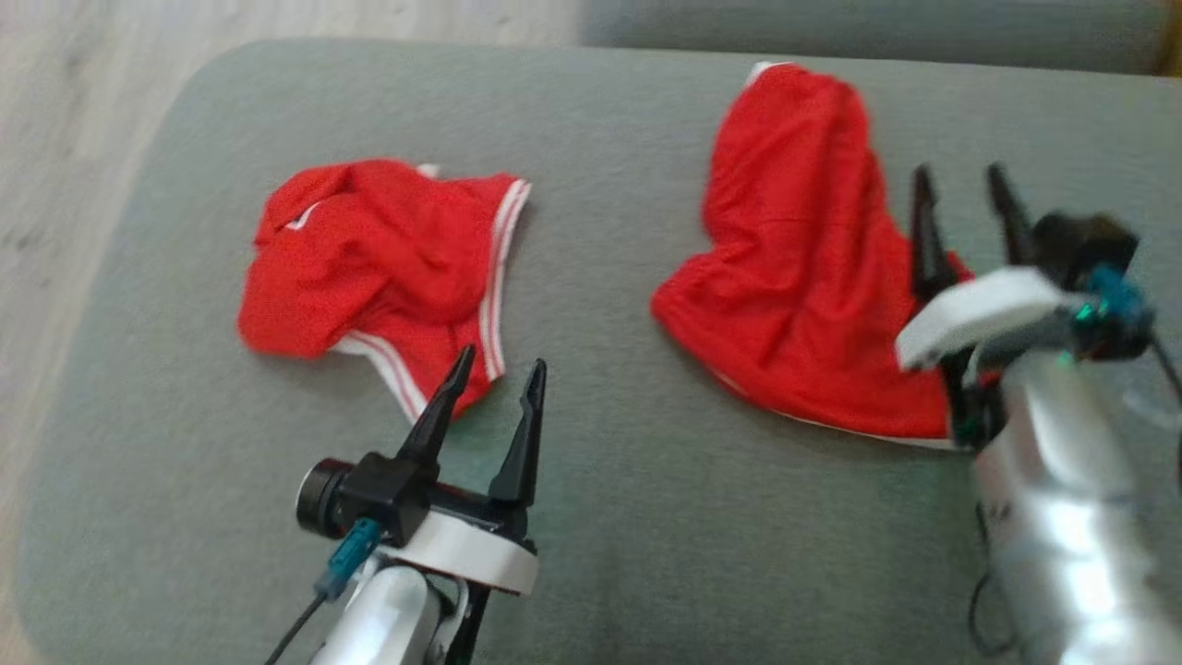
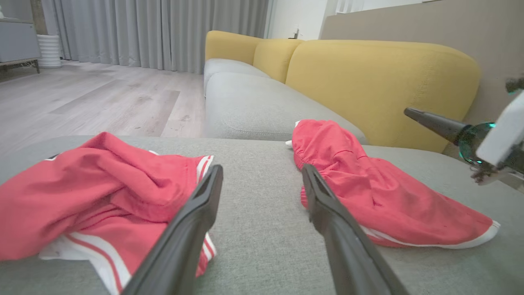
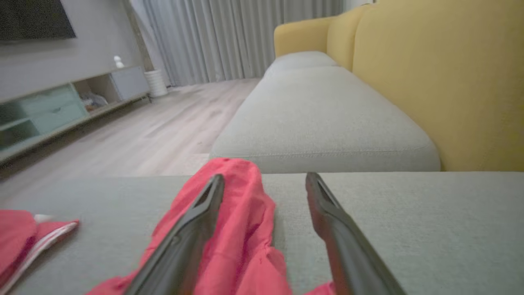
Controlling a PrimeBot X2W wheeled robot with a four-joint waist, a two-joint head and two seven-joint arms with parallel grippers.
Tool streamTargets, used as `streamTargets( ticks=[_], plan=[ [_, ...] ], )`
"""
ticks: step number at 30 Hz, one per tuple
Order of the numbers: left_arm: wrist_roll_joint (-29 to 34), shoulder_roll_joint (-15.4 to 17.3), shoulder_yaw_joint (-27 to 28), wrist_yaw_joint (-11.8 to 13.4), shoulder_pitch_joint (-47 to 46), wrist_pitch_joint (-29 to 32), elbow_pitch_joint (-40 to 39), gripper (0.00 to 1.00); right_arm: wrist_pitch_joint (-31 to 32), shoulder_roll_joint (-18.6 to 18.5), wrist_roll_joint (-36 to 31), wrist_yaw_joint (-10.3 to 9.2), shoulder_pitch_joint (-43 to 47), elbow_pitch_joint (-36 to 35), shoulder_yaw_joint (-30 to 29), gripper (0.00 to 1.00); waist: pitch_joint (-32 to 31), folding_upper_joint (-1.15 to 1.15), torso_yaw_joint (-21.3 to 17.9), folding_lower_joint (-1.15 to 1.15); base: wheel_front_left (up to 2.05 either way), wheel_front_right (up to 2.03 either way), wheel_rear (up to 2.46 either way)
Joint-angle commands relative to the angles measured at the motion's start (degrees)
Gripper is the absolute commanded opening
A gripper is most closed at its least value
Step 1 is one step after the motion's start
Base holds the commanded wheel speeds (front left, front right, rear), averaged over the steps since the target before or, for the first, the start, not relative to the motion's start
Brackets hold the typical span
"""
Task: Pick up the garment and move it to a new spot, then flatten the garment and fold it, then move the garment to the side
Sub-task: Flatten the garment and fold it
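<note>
I expect a white stripe hidden along the near side of the garment to show when I fold the garment over, because white peeks from under the stretched-out garment's (image 1: 848, 428) near edge (image 1: 803, 266).
Two red garments with white trim lie on the grey cushion (image 1: 609, 517). The crumpled left garment (image 1: 379, 249) (image 2: 94, 184) sits just beyond my left gripper (image 1: 502, 358) (image 2: 262, 167), which is open and empty, its left fingertip over the garment's near hem. The right garment (image 1: 794, 259) (image 2: 368, 184) (image 3: 241, 229) lies stretched out, narrowing toward the far edge. At its right side, my right gripper (image 1: 958, 170) (image 3: 264, 176) is open and holds nothing, with one finger over the cloth. A right finger (image 2: 434, 121) also shows in the left wrist view.
Beyond the cushion's far edge stands a sofa with a grey seat (image 3: 323, 119) and a yellow backrest (image 2: 380, 82). Wooden floor (image 1: 65, 139) runs along the cushion's left edge. A low cabinet (image 3: 61, 106) stands against the left wall.
</note>
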Motion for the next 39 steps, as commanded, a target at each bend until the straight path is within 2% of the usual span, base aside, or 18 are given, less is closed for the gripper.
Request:
streamTargets(
  ticks=[1,5,8,11,16,19,24,31,36,37,38,39],
  plan=[
    [0.7,0.8,2.4,0.1,-0.6,-0.5,-2.0,1.00,-0.7,1.2,2.4,0.39,1.6,-4.6,3.5,1.00,-2.1,0.00,-4.3,0.01,0.00,0.00,0.00],
    [1.2,0.9,3.6,0.0,0.5,-0.5,-2.1,1.00,-0.8,1.2,9.2,0.39,15.3,-16.8,8.5,1.00,-2.9,0.00,-8.1,0.01,0.00,0.00,0.00],
    [1.5,0.8,3.8,-0.2,0.8,-0.5,-2.1,1.00,-0.8,1.2,9.8,0.39,20.5,-20.0,9.5,1.00,-2.9,0.00,-9.3,0.01,0.00,0.00,0.00],
    [1.9,0.6,3.9,-0.5,0.6,-0.5,-2.3,1.00,0.4,1.2,8.2,0.39,21.6,-23.0,8.6,1.00,-2.0,0.00,-9.7,0.01,0.00,0.00,0.00],
    [2.4,0.3,3.6,-1.2,-0.6,-0.5,-2.1,1.00,5.2,1.2,3.8,0.39,17.8,-25.8,5.9,1.00,0.3,0.00,-8.2,0.01,0.00,0.00,0.00],
    [2.5,0.2,3.4,-1.5,-1.3,-0.5,-1.9,1.00,10.7,1.2,0.8,0.39,14.4,-24.6,2.4,1.00,1.6,0.00,-6.6,0.01,0.00,0.00,0.00],
    [2.5,0.0,3.3,-1.9,-2.1,-0.5,-1.4,1.00,20.5,1.2,-5.0,0.39,8.7,-18.7,-3.1,1.00,3.7,0.00,-3.8,0.01,0.00,0.00,0.00],
    [2.6,-0.2,3.1,-2.3,-3.1,-0.5,-1.1,1.00,25.3,1.1,-10.2,0.39,3.1,-11.4,-5.5,1.00,5.8,0.00,-1.4,0.01,0.00,0.00,0.00],
    [2.7,-0.3,2.8,-2.5,-3.7,-0.5,-1.1,1.00,27.8,-0.5,-14.5,0.39,-0.2,-4.8,-6.3,1.00,6.9,0.00,-0.3,0.01,0.00,0.00,0.00],
    [2.7,-0.4,2.8,-2.5,-3.8,-0.5,-1.1,1.00,28.1,-0.8,-15.0,0.39,-0.7,-3.6,-6.3,0.94,7.0,0.00,-0.2,0.01,0.00,0.00,0.00],
    [2.7,-0.4,2.8,-2.5,-4.0,-0.5,-1.0,1.00,28.1,-1.1,-15.5,0.39,-1.4,-2.5,-6.2,0.00,7.1,0.00,-0.1,0.01,0.00,0.00,0.00],
    [2.6,-0.4,2.8,-2.5,-4.1,-0.5,-1.0,1.00,28.0,-1.5,-15.8,0.39,-2.1,-1.6,-6.1,0.00,7.2,0.00,-0.2,0.01,0.00,0.00,0.00]
  ],
)
